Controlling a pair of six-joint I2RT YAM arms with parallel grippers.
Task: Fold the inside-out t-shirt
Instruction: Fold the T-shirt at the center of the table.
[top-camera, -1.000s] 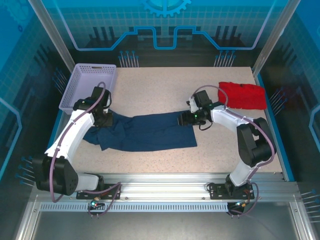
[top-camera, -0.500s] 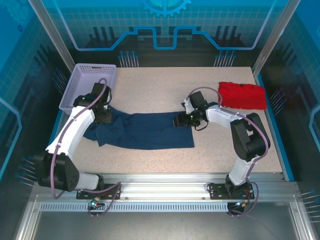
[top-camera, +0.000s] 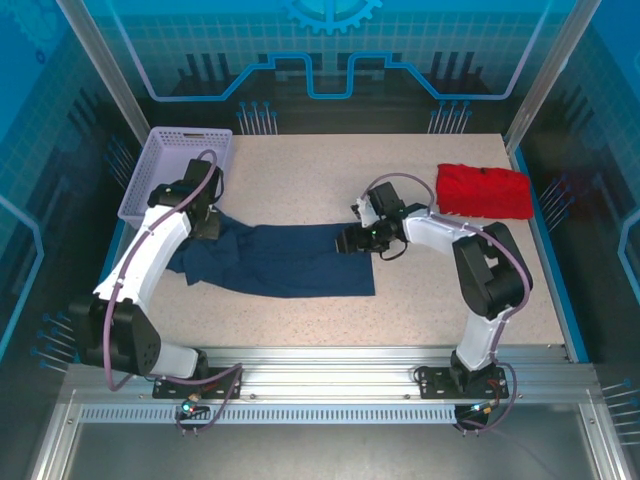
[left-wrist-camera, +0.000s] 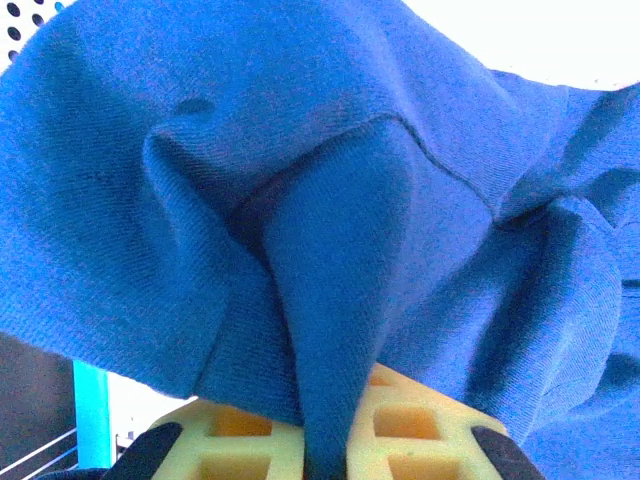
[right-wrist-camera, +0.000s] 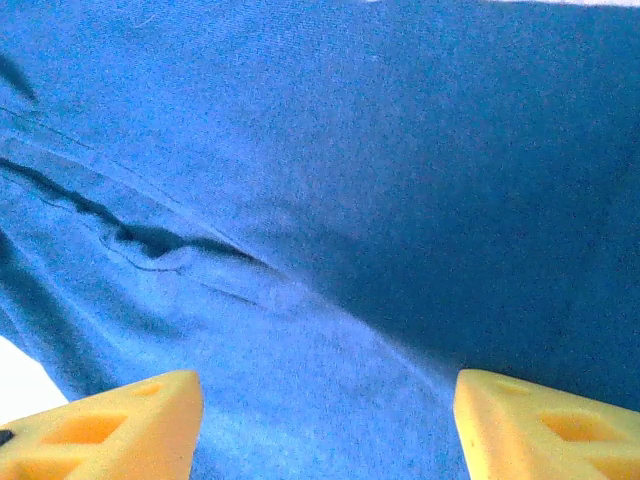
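The t-shirt's middle (top-camera: 288, 262) lies flat and its end is in my left gripper, so I keep folding that end over until it reaches the t-shirt's opposite edge (top-camera: 370, 277).
The dark navy t-shirt (top-camera: 285, 262) lies stretched in a long band across the table's left and middle. My left gripper (top-camera: 205, 228) is at its upper left end, next to the basket, shut on a pinched fold of the cloth (left-wrist-camera: 330, 300) that rises between the yellow fingers (left-wrist-camera: 420, 425). My right gripper (top-camera: 350, 240) is over the shirt's upper right corner. Its yellow fingertips (right-wrist-camera: 120, 420) stand wide apart and open, with flat blue cloth (right-wrist-camera: 330, 200) and a small wrinkle beneath them.
A lilac plastic basket (top-camera: 175, 170) stands at the back left, close behind the left gripper. A bright red folded garment (top-camera: 485, 190) lies at the back right. Bare speckled table (top-camera: 300, 170) stretches behind and in front of the shirt.
Both grippers have moved left and a little back. The shirt has slid left with them, and its right edge now lies farther from the red garment.
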